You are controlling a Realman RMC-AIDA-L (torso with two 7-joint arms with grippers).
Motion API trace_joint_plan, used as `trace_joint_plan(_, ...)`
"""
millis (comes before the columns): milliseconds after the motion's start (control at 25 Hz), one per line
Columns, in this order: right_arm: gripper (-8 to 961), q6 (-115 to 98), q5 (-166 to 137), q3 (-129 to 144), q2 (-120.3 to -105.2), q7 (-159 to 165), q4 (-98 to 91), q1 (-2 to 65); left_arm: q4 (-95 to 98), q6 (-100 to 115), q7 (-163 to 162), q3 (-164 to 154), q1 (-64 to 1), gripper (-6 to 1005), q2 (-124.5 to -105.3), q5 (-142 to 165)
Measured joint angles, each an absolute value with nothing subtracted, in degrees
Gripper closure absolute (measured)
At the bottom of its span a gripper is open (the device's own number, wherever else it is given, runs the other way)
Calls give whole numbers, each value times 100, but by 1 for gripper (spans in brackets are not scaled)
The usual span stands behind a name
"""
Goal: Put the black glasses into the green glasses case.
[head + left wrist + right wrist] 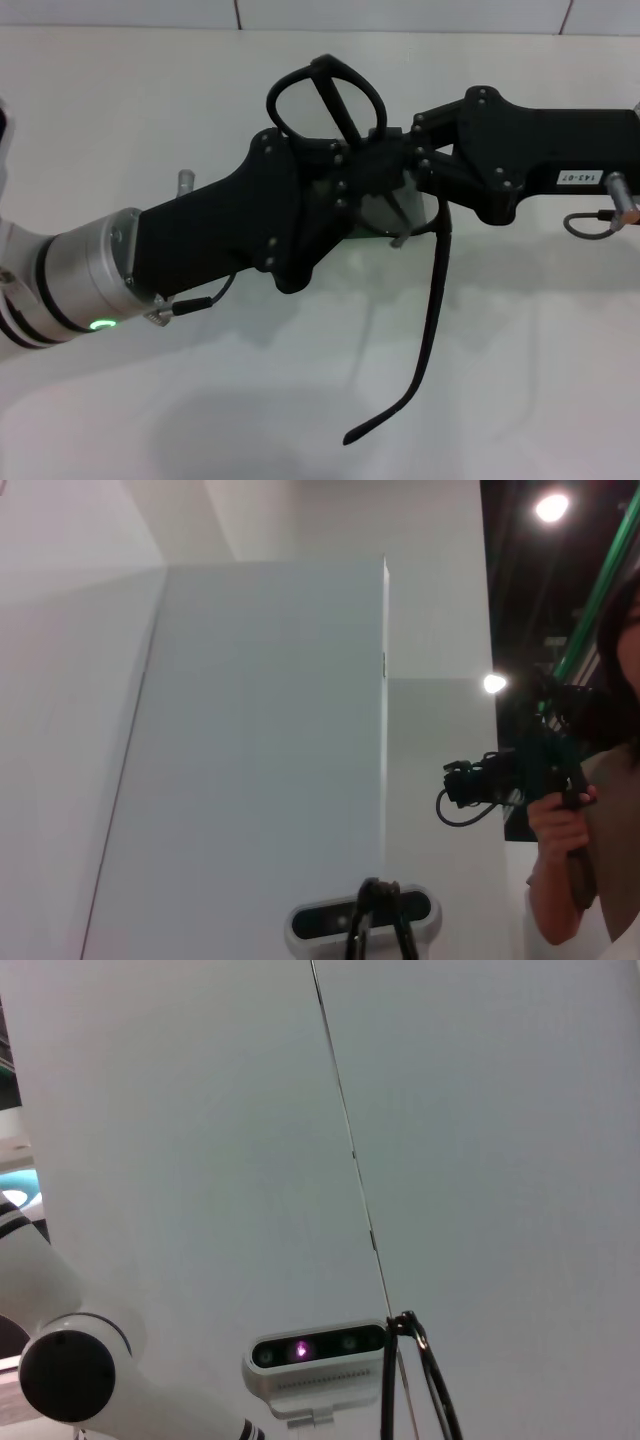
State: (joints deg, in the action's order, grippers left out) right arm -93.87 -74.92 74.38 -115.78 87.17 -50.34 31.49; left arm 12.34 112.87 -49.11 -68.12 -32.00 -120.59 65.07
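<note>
The open temple (430, 322) sticks out too far for the green glasses case, so next the left gripper folds it toward the lens rim (371, 88) while the right gripper steadies the frame.
The black glasses (322, 98) are held up high above the white table (150, 130), between my two grippers in the head view. One oval lens rim stands up at the top with a folded temple across it. The other temple arm (430, 330) hangs open, down toward the front. My left gripper (345, 170) comes in from the left and my right gripper (405, 160) from the right. Both are shut on the frame near its middle. Bits of the frame show in the left wrist view (378, 925) and the right wrist view (418, 1380). The green glasses case is partly hidden under the arms.
Both wrist views look at the other arm's wrist camera (362, 920) (315, 1352) and white walls. A person holding a camera (585, 830) stands off to one side in the left wrist view. A grey cable loop (590, 222) hangs from the right arm.
</note>
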Motion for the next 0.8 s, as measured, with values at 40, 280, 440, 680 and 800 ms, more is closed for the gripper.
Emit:
trace_joint_plan(40, 921, -9393, -7491, 7430, -11578, 8716, -5033, 3141, 1233, 11285, -4912, -6812, -3183, 971, -12059, 6505)
trace_joint_plan(280, 921, -9375, -7466, 7179, -11572, 8628, -5029, 3073, 1230, 11360, -4907, -6811, -3060, 972, -12058, 6532)
trace_joint_plan(440, 920, -9513, -7457, 6701, -11553, 8572, -5002, 3039, 1283, 11527, -4895, -6802, -2883, 972, -12027, 6550)
trace_joint_plan(680, 920, -10505, -6861, 5745, -11548, 8512, -4993, 3106, 1257, 11467, -4796, -6824, -2821, 973, -12010, 6601)
trace_joint_plan(800, 920, -10528, -6647, 5688, -11531, 8371, -5019, 3317, 1262, 11401, -4776, -7100, -3030, 973, -12043, 6830)
